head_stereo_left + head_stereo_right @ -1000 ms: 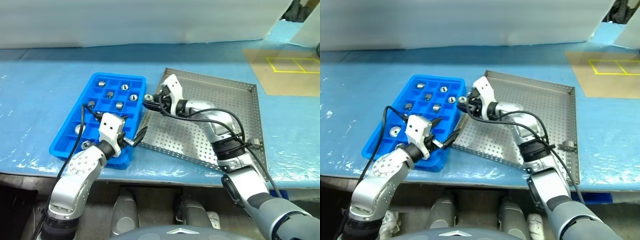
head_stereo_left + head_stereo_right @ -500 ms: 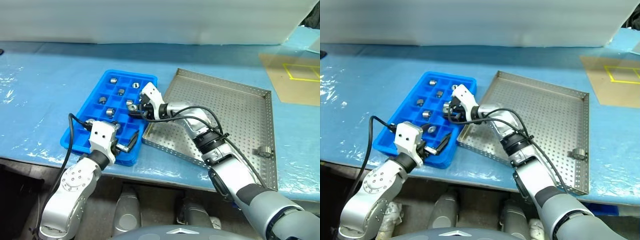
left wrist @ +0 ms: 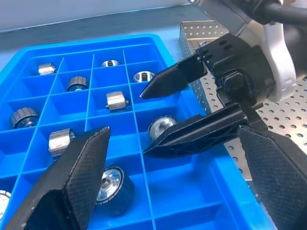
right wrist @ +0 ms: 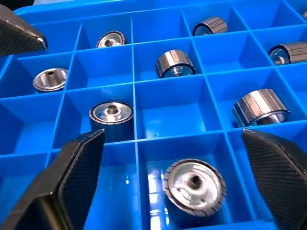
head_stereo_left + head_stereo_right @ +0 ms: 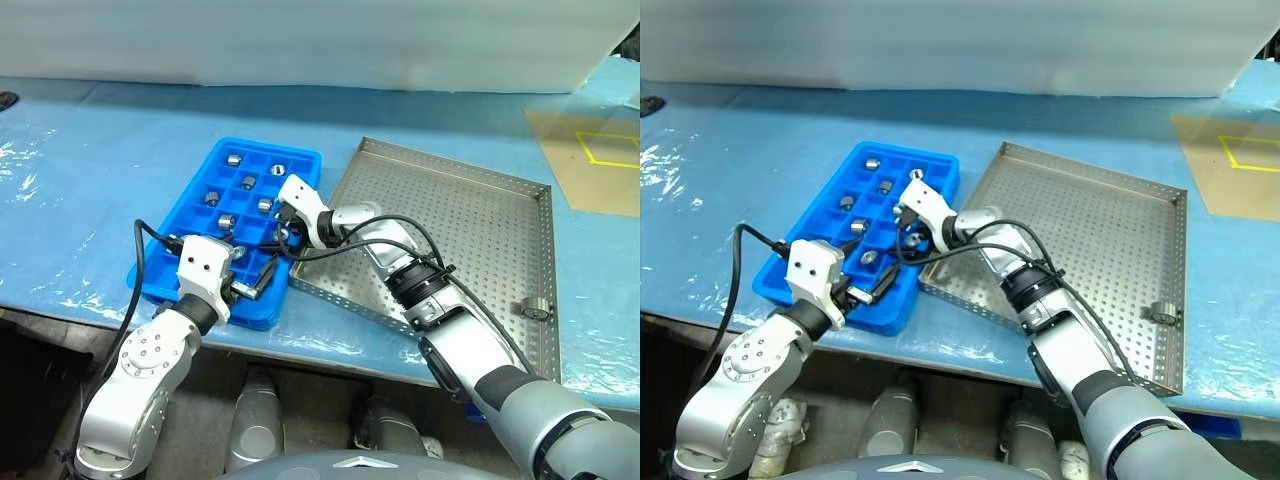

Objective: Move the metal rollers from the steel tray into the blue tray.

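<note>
The roller in the blue compartment (image 4: 194, 188) is lying clear of my fingers, so I should keep my right gripper moving toward the steel tray's lone roller (image 5: 536, 308) and close it there.
The blue tray (image 5: 312, 158) lies left of the steel tray (image 5: 470, 230) and holds several metal rollers (image 5: 233, 159) in its compartments. My right gripper (image 5: 283, 238) hangs open over the tray's near right part. A roller (image 4: 194, 184) lies in the compartment between its fingers (image 4: 72, 167), free of them. The left wrist view shows that same roller (image 3: 162, 127) under the right gripper's black fingers (image 3: 175, 79). My left gripper (image 5: 255, 268) is open and empty just in front of it, pointing at the tray. One roller (image 5: 535, 311) lies near the steel tray's near right rim.
Both trays rest on a table under blue sheeting (image 5: 90, 180), close to its front edge. A white board (image 5: 300, 40) runs along the back. A brown sheet with yellow tape (image 5: 595, 160) lies at the far right. A black cable (image 5: 140, 260) loops off my left wrist.
My right gripper carried a roller from the steel tray's corner over the blue tray, lowered, then opened and left the roller in a compartment. The head camera swung left. The left gripper moved a little way.
</note>
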`<state>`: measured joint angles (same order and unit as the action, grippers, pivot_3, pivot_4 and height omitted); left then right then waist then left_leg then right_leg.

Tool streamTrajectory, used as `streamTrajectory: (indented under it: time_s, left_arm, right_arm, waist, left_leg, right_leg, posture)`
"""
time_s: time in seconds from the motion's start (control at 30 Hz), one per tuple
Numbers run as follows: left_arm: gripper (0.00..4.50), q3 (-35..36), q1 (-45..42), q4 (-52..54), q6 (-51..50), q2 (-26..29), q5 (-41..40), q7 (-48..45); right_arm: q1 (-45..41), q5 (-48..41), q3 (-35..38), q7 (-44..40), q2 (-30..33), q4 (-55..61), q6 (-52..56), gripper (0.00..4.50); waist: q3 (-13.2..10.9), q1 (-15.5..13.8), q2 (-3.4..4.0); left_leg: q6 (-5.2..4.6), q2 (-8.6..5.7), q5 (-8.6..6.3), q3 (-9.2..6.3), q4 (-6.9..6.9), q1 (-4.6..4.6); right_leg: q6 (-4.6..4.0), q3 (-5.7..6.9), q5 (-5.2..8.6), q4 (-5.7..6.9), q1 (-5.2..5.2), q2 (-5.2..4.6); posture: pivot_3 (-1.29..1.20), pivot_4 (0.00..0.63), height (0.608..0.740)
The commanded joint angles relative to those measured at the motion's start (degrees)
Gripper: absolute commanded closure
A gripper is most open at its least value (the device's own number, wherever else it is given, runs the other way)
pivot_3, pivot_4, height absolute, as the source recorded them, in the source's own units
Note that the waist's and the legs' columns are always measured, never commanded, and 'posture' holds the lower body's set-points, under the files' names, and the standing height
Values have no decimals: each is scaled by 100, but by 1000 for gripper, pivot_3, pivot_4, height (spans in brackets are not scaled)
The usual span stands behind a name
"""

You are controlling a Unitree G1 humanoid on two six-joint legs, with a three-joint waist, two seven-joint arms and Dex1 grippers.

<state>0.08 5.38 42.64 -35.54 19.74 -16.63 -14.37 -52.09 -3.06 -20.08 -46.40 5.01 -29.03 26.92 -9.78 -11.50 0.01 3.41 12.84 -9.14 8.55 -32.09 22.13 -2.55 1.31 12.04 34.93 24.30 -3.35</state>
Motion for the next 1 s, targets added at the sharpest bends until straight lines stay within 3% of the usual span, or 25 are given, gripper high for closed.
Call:
streamTrajectory:
  time_s: [0.03, 0.27, 0.47, 0.67, 1.0]
  left_arm:
    - [0, -6, -377, -181, 109, 66, -73, -216]
    - [0, -299, -1293, -1122, 385, 38, -158, -849]
    - [0, -664, -2129, -2240, 836, -74, -154, -1558]
    - [0, -970, -2766, -3156, 1277, -256, -89, -2145]
    - [0, -1219, -3246, -3964, 1715, -543, -8, -2673]
  right_arm:
    - [-39, -376, 736, 140, 171, 375, 15, 30]
    - [642, -831, 1638, 195, 1143, 1502, 817, 30]
    - [1884, -875, 2242, 604, 2150, 2910, 1769, 30]
    - [2934, -885, 2869, 1204, 2609, 3953, 2484, 30]
    - [4122, -646, 3059, 1578, 3430, 4694, 2642, 30]
  waist:
    - [-1, -11, 1]
    - [0, 84, 0]
    - [1, 438, 0]
    - [3, 859, 2]
    - [5, 1183, 5]
  left_leg:
    - [2, 0, 1, 0, 0, 1]
    - [17, -4, 11, 3, -9, 0]
    - [19, -5, 12, 6, -9, -4]
    - [19, -6, 13, 23, -9, -24]
    - [-6, -9, 0, 54, -17, -46]
  right_leg:
    - [0, 0, 0, 1, 0, 0]
    - [4, -5, -3, 5, -4, -1]
    - [21, -11, -15, 6, -4, 5]
    - [7, -33, -8, 9, -7, 11]
    - [13, -67, -12, -3, -22, 11]
  posture:
    - [294, 150, 740]
    - [100, 150, 740]
    - [-99, 150, 740]
    - [-243, 150, 740]
    - [-373, 150, 740]
